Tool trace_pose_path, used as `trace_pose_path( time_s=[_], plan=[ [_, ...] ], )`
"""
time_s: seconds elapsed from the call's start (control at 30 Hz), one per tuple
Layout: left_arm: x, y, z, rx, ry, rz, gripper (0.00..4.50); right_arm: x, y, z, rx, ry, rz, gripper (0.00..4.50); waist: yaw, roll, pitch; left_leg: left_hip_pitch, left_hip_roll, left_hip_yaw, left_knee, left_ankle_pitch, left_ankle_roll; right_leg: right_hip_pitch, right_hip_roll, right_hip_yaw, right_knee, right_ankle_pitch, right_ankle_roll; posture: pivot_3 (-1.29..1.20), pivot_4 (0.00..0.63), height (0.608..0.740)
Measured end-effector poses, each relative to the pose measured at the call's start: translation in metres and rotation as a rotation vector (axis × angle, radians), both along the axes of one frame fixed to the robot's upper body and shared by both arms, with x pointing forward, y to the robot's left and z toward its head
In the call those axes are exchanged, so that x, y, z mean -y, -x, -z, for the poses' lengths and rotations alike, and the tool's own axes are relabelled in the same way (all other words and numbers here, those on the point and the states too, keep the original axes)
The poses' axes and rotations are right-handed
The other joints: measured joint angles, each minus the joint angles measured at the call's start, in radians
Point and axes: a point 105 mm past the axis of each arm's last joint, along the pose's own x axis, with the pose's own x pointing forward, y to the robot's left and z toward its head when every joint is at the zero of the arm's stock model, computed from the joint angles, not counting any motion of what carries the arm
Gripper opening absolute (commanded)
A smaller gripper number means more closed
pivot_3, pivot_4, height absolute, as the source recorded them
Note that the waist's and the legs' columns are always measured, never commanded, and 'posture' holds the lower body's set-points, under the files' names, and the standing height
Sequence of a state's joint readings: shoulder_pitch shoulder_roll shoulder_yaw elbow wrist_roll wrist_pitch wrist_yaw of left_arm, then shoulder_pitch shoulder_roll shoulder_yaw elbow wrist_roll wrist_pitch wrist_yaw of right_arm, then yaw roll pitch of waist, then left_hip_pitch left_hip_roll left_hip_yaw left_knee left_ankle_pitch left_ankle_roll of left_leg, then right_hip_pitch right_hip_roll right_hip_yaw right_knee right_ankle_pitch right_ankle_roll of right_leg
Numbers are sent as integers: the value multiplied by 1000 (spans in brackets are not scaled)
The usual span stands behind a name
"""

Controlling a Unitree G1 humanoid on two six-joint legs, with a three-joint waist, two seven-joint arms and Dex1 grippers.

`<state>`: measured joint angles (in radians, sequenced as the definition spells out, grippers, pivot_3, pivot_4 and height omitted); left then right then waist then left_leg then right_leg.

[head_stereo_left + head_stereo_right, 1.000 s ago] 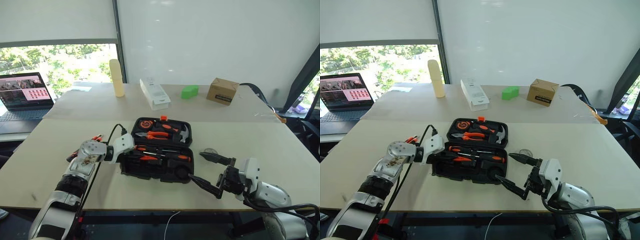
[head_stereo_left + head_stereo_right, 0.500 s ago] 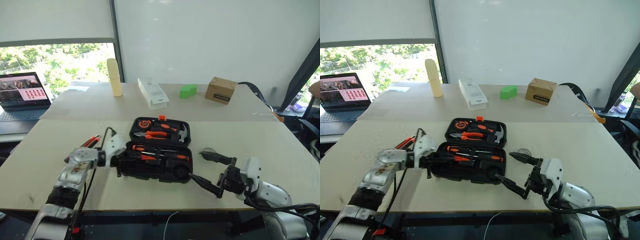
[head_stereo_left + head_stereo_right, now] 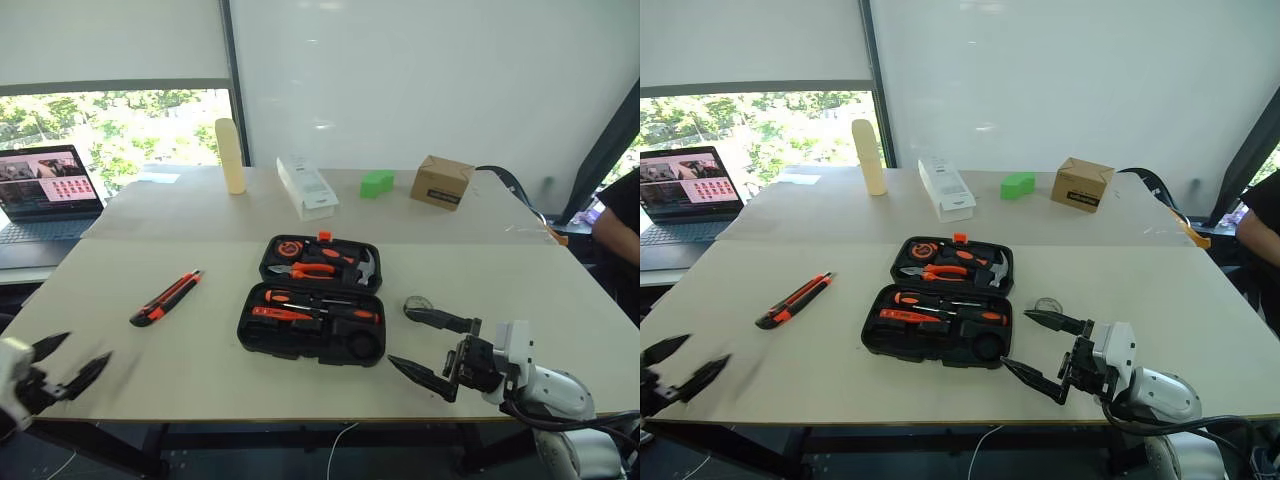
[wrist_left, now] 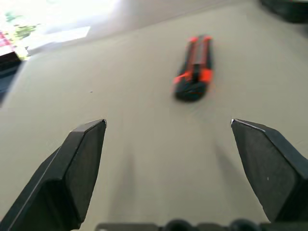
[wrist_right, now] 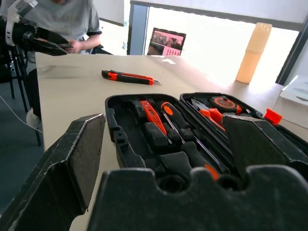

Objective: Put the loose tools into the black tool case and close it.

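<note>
I expect the orange-black utility knife (image 3: 167, 299) to settle inside when I lower it there, because a long empty hollow (image 3: 290, 340) runs along the black tool case's near edge.
The black tool case (image 3: 258, 332) lies open at the table's middle. Two orange-and-black screwdrivers (image 3: 322, 300) rest in its near half. Pliers, a hammer and a tape measure sit in the lid half. The orange-black utility knife (image 3: 165, 298) lies loose on the table, left of the case, and also shows ahead in the left wrist view (image 4: 193, 80). My left gripper (image 3: 62, 365) hangs open and empty by the table's near left edge. My right gripper (image 3: 430, 345) stands open and empty just right of the case's front corner.
A small clear ring (image 3: 416, 303) lies beside my right gripper. Along the far side stand a laptop (image 3: 45, 190), a pale bottle (image 3: 233, 155), a white box (image 3: 307, 187), a green object (image 3: 378, 182) and a cardboard box (image 3: 444, 181). A person (image 3: 620, 225) is at the right edge.
My left gripper has opened and swung away from the case's left end to the table's near left edge. The right gripper has kept still.
</note>
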<state>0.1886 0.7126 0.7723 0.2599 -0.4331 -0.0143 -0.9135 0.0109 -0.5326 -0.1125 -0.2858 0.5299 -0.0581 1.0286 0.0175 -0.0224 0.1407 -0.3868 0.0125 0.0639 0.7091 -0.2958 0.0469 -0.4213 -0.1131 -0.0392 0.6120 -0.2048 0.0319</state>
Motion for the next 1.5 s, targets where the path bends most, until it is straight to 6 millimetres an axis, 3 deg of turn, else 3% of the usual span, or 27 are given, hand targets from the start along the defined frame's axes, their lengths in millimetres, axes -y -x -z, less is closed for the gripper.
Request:
trace_pose_path(
  time_s=[0.1,0.33,0.43,0.53,0.6,0.63,0.67,0.73,0.87,0.97,1.07,1.13,1.2,1.27,1.4,1.5],
  plan=[
    [3,-18,-5,4,28,0,4474,-5,-2,-3,15,2,-22,4500,8,-1,0,1,0,0,0,0,-1,1,0,0,0,1,-1,0,150,740],
    [44,-118,-32,-120,45,132,4474,-13,-9,-15,59,2,-46,4500,5,-3,-1,-1,-6,0,1,4,-5,2,3,0,3,1,-1,0,150,740],
    [57,-150,-24,-246,0,145,4474,-17,-10,-11,38,4,-58,4500,-12,-3,-1,-3,-6,1,0,6,-9,0,4,0,6,1,0,0,150,740],
    [60,-162,-12,-348,-46,140,4474,-17,-11,-10,31,4,-45,4500,-32,-4,-1,-3,-6,2,-2,5,-8,-1,4,0,4,0,0,0,150,740],
    [61,-164,-4,-407,-56,150,4474,-16,-12,-10,30,1,-33,4500,-38,-4,-1,-3,-6,3,-4,5,-8,-1,4,0,2,0,1,0,150,740],
    [61,-163,0,-435,-60,151,4063,-16,-12,-10,29,-1,-28,4500,-37,-4,-1,-3,-6,3,-4,5,-8,-2,4,0,2,0,1,0,150,740],
    [60,-163,3,-456,-66,149,3938,-15,-12,-10,28,-2,-24,4500,-36,-4,-1,-3,-6,3,-5,5,-8,-2,4,0,2,0,1,0,150,740],
    [62,-163,6,-481,-77,163,3366,-14,-10,-8,20,-5,-12,4500,-32,-4,0,-3,-5,3,-4,5,-8,-1,4,0,2,0,1,0,150,740],
    [66,-159,9,-510,-64,211,1730,-12,-9,-7,16,-10,9,4500,-32,-4,-1,-2,-4,3,-4,3,-5,-1,3,0,3,0,1,0,150,740],
    [73,-157,7,-477,-23,289,1564,-10,-7,-6,9,-9,21,4500,-30,-4,0,-3,-2,3,-4,3,-5,-1,3,0,3,0,1,0,150,740],
    [100,-159,-9,-346,19,475,1564,-8,-6,-6,13,-1,32,4500,-21,-6,1,-4,-1,3,-3,3,-6,-2,3,-1,3,0,1,0,150,740],
    [133,-154,-33,-253,-5,701,1564,-5,-5,-8,22,11,39,4500,-12,-7,2,-7,-1,3,2,4,-7,-2,3,-1,3,0,1,0,150,740],
    [175,-135,-53,-222,-128,994,1564,0,-1,-5,8,35,49,4500,-5,-7,2,-8,-2,3,3,3,-6,-1,2,-1,3,1,2,0,150,740],
    [205,-119,-60,-224,-235,1187,1564,1,-1,-3,0,38,50,4500,-3,-7,2,-8,-2,3,3,3,-6,-1,2,0,2,1,3,0,150,740],
    [258,-102,-50,-241,-388,1397,1564,4,2,1,-20,46,58,4500,-5,-7,2,-7,-3,3,4,-1,1,0,3,1,1,1,3,0,150,740],
    [276,-105,-32,-277,-426,1396,1564,3,3,0,-15,45,57,4500,-12,-7,2,-6,-5,3,4,-1,1,-1,4,3,1,1,3,0,150,740]
  ],
)
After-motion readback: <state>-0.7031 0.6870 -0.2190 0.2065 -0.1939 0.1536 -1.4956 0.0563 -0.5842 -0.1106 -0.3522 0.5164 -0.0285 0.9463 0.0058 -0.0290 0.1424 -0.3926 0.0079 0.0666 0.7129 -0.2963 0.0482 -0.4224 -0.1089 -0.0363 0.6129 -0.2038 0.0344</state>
